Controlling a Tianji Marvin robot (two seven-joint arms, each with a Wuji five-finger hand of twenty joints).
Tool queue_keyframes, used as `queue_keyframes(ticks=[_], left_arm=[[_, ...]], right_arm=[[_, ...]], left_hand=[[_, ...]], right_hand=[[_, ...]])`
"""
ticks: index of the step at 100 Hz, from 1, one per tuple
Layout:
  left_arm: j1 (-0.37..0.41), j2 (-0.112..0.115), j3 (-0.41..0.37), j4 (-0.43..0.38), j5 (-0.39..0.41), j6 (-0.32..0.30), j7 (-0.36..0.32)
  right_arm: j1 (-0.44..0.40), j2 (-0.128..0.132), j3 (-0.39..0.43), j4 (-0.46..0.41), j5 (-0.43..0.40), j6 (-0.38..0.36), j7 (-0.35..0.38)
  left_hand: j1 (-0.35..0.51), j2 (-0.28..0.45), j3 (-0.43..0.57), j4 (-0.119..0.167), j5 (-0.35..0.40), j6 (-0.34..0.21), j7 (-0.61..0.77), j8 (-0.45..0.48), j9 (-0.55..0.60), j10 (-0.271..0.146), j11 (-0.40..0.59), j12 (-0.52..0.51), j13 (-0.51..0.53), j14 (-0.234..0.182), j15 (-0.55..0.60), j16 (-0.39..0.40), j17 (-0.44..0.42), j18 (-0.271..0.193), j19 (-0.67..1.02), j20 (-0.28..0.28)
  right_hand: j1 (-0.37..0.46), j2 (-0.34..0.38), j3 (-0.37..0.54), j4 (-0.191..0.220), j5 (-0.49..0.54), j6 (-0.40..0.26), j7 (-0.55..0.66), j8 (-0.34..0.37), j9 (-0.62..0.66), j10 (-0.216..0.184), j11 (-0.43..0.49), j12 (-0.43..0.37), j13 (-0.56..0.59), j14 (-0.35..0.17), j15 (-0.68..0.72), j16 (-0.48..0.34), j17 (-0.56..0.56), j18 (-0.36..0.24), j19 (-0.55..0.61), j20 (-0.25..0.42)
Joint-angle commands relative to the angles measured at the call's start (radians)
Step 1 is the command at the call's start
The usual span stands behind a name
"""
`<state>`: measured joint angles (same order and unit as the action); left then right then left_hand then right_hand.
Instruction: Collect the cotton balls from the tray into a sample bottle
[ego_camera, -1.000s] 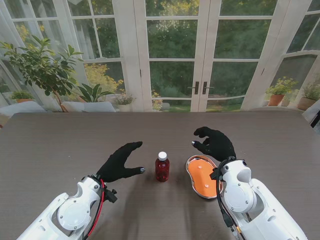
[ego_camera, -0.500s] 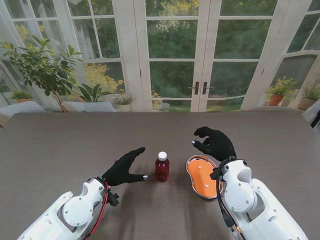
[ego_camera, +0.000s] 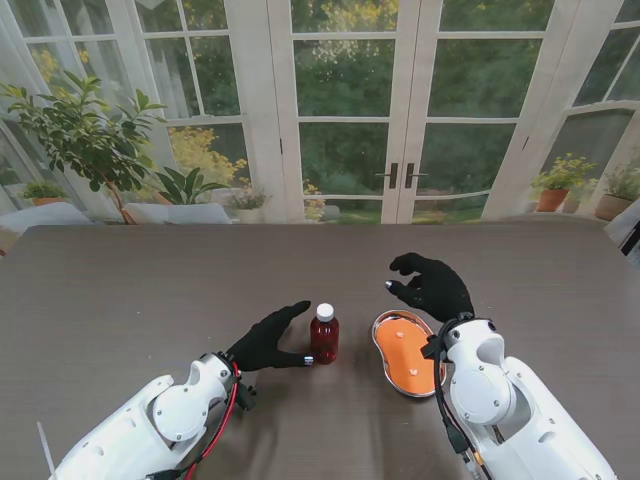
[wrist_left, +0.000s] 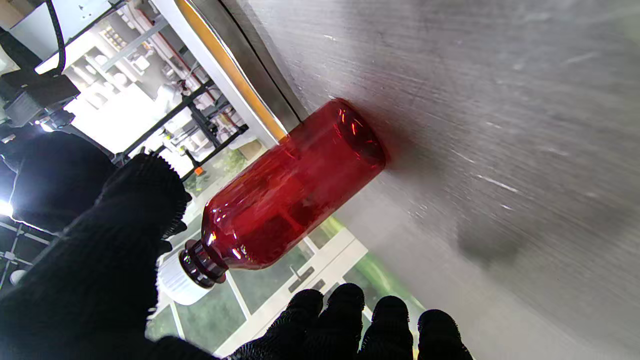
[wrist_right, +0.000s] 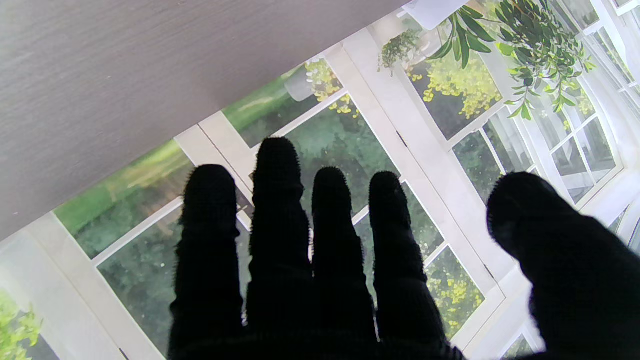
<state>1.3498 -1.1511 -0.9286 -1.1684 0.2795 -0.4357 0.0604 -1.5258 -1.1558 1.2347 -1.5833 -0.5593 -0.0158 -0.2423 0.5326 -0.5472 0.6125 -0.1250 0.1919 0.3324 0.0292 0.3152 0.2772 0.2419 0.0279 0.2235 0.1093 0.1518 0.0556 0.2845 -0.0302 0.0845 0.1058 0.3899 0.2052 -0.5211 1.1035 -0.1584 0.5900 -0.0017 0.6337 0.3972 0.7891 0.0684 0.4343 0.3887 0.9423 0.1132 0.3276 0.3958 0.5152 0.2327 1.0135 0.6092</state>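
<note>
The red sample bottle has a ribbed screw cap (ego_camera: 325, 318) at its top, so the white cap (ego_camera: 325, 311) will come off in one piece and leave the bottle's neck open when I unscrew it.
A red sample bottle (ego_camera: 324, 338) with a white cap stands upright mid-table. My left hand (ego_camera: 270, 340), in a black glove, is open right beside the bottle on its left, thumb tip near its base and fingers reaching toward its neck. The left wrist view shows the bottle (wrist_left: 290, 190) between thumb (wrist_left: 125, 225) and fingers (wrist_left: 345, 320), with gaps on both sides. An orange kidney-shaped tray (ego_camera: 405, 352) with a metal rim lies right of the bottle, holding two small pale cotton balls (ego_camera: 399, 334). My right hand (ego_camera: 432, 286) hovers open over the tray's far end, holding nothing.
The dark wood-grain table (ego_camera: 140, 290) stretches wide on all sides. Glass doors, potted plants and a garden lie beyond its far edge. My white forearms rise from both near corners.
My left hand has moved right and a little down, from near the bottle to right beside it. The right hand, the bottle and the tray have stayed put.
</note>
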Motion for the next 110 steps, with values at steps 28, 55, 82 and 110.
queue_keyframes(ticks=[28, 55, 82, 110], left_arm=[[-0.079, -0.034, 0.070, 0.073, -0.036, -0.016, -0.024], [-0.128, -0.050, 0.118, 0.133, -0.052, -0.020, -0.023], [-0.172, -0.072, 0.162, 0.194, -0.074, -0.036, -0.015], [-0.206, -0.109, 0.202, 0.268, -0.080, -0.067, 0.043]], right_arm=[[-0.005, -0.004, 0.004, -0.002, 0.008, -0.002, 0.012], [-0.005, -0.004, 0.006, 0.001, 0.015, -0.007, 0.015], [-0.005, -0.005, 0.008, 0.004, 0.021, -0.009, 0.014], [-0.002, -0.005, 0.009, 0.010, 0.024, -0.011, 0.013]], left_hand=[[-0.041, -0.049, 0.042, -0.020, -0.012, -0.012, -0.009, 0.012, -0.023, -0.021, 0.009, 0.016, -0.003, -0.027, 0.006, -0.001, -0.009, -0.051, -0.026, -0.006], [-0.038, -0.049, 0.045, -0.021, 0.018, 0.008, -0.001, 0.016, -0.001, -0.011, 0.017, 0.026, 0.019, -0.013, 0.019, 0.007, 0.008, -0.038, -0.013, 0.003], [-0.034, -0.051, 0.051, -0.020, 0.035, 0.015, 0.005, 0.018, 0.026, -0.005, 0.028, 0.038, 0.044, -0.003, 0.036, 0.018, 0.033, -0.031, 0.004, 0.016], [-0.011, -0.040, 0.077, -0.015, 0.089, 0.022, 0.024, 0.025, 0.082, 0.008, 0.048, 0.059, 0.090, 0.020, 0.081, 0.045, 0.081, -0.009, 0.037, 0.042]], right_hand=[[-0.031, 0.006, -0.006, 0.026, 0.023, -0.005, -0.002, -0.015, 0.027, 0.007, -0.004, 0.007, -0.001, 0.013, 0.000, -0.002, -0.005, 0.021, 0.007, -0.013], [-0.030, 0.007, -0.007, 0.026, 0.027, -0.004, -0.003, -0.014, 0.034, 0.008, -0.005, 0.008, 0.001, 0.015, 0.000, -0.001, -0.006, 0.022, 0.006, -0.013], [-0.030, 0.009, -0.008, 0.026, 0.027, -0.003, -0.003, -0.014, 0.037, 0.009, -0.006, 0.008, 0.002, 0.016, 0.000, -0.001, -0.006, 0.024, 0.006, -0.014], [-0.029, 0.009, -0.007, 0.026, 0.026, -0.003, -0.004, -0.013, 0.040, 0.008, -0.009, 0.008, 0.005, 0.013, 0.001, 0.000, -0.006, 0.023, 0.005, -0.014]])
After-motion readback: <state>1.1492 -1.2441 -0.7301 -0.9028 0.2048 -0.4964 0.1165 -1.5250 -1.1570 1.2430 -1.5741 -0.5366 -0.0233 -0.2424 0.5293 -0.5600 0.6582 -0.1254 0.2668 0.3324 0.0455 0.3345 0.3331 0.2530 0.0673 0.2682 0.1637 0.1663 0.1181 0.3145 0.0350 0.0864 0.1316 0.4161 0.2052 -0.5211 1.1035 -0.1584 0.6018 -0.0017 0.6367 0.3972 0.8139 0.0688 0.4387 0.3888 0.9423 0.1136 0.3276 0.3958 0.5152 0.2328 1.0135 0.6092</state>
